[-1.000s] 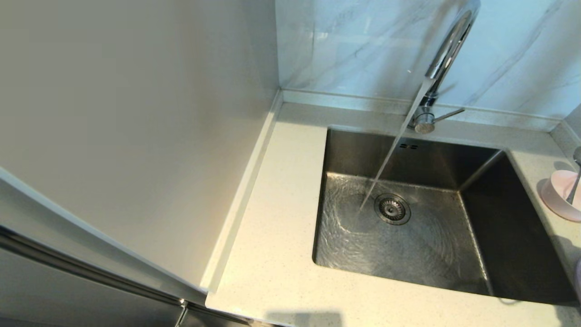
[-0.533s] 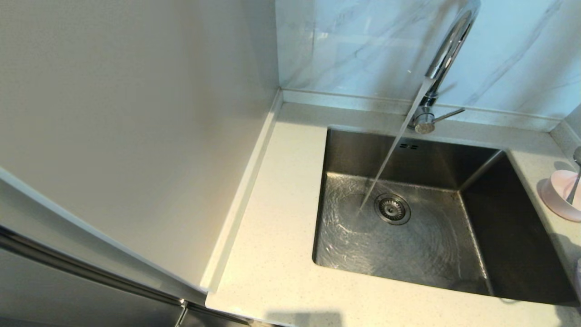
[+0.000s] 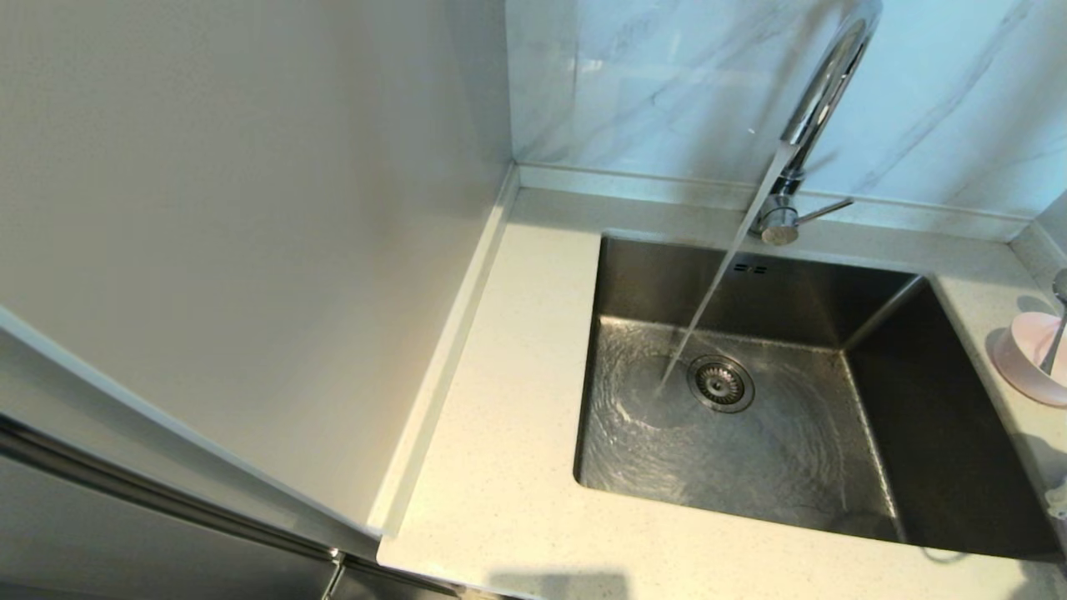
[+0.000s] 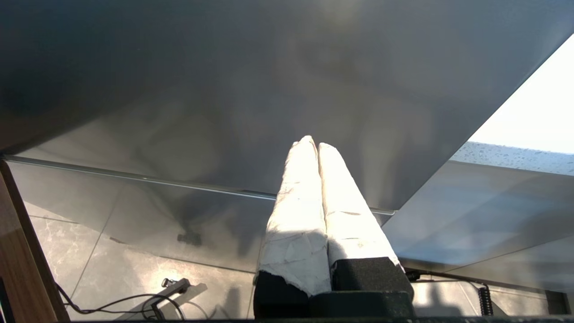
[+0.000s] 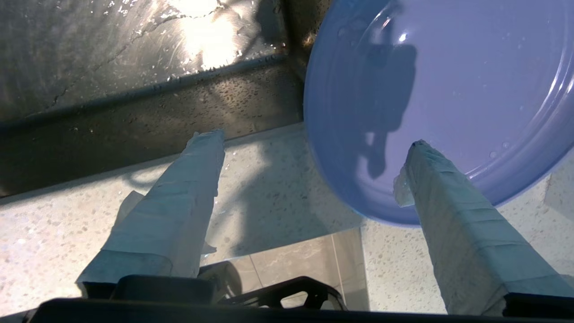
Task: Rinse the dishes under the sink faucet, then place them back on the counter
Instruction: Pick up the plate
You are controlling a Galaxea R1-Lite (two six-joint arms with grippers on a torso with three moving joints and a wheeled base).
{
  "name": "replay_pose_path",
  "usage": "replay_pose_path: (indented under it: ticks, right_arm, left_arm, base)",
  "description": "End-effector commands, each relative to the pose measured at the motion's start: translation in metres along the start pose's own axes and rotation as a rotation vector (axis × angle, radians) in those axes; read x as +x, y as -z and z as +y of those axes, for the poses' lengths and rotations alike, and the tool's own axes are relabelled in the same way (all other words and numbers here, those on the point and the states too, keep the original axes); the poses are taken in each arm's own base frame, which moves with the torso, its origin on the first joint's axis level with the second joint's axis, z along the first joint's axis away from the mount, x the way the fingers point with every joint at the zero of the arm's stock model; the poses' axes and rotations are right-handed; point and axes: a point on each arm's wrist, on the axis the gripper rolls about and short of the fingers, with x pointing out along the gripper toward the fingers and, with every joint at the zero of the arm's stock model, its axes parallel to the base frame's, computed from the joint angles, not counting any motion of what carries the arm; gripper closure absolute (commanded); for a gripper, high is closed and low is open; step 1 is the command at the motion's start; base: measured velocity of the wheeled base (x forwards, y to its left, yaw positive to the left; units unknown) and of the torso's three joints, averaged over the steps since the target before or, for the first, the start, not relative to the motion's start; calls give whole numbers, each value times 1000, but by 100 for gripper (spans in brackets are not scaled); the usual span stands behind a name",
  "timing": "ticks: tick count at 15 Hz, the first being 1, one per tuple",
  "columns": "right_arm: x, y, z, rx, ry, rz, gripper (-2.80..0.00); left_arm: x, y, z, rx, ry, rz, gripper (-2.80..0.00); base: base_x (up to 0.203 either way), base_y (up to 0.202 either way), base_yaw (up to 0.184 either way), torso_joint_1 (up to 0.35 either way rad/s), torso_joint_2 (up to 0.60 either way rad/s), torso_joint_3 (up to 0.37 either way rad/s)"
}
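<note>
Small water drops [image 5: 499, 150] sit in beads on the lavender plate [image 5: 446, 102], so some of them will stick to the plate's surface when I tilt it upright over the sink.
The lavender plate [image 5: 448, 80] lies on the speckled counter [image 5: 269, 179] by the sink's [image 5: 134, 112] near right corner. My right gripper [image 5: 314, 139] is open just above it. One finger hangs over the plate's inside and the other over bare counter, and neither grips the rim. The pink bowl [image 3: 1013, 358], with the spoon [image 3: 1057, 333] standing in it, sits on the counter right of the sink [image 3: 959, 433]. Water [image 3: 717, 275] runs from the chrome faucet [image 3: 821, 92] into the basin beside the drain strainer [image 3: 720, 383]. My left gripper [image 4: 314, 143] is shut and parked out past the counter's edge, above the floor.
A tall pale panel [image 3: 250, 250] walls off the left side. A strip of counter [image 3: 517, 467] runs between it and the sink. In the right wrist view the counter's front edge is close under the gripper, with floor tiles [image 5: 291, 255] below.
At the head view's right edge the lavender sliver is gone and a pale tip shows there instead. The water keeps running, and the bowl and spoon have not moved.
</note>
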Motion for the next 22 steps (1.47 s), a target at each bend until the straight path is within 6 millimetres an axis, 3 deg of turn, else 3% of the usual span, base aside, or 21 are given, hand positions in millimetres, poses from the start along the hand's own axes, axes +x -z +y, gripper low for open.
replay_pose_path:
  ticks: [1, 9, 22]
  right_arm:
    - [12, -5, 0, -2, 1, 21, -280]
    - [54, -15, -3, -23, 64, -27, -280]
    - [62, -9, -3, -77, 68, -34, -280]
  left_arm:
    - [0, 0, 0, 0, -1, 0, 0]
    - [0, 0, 0, 0, -1, 0, 0]
    - [0, 0, 0, 0, 1, 0, 0]
  base:
    - [0, 0, 0, 0, 0, 0]
    - [0, 0, 0, 0, 0, 0]
    - [0, 0, 0, 0, 0, 0]
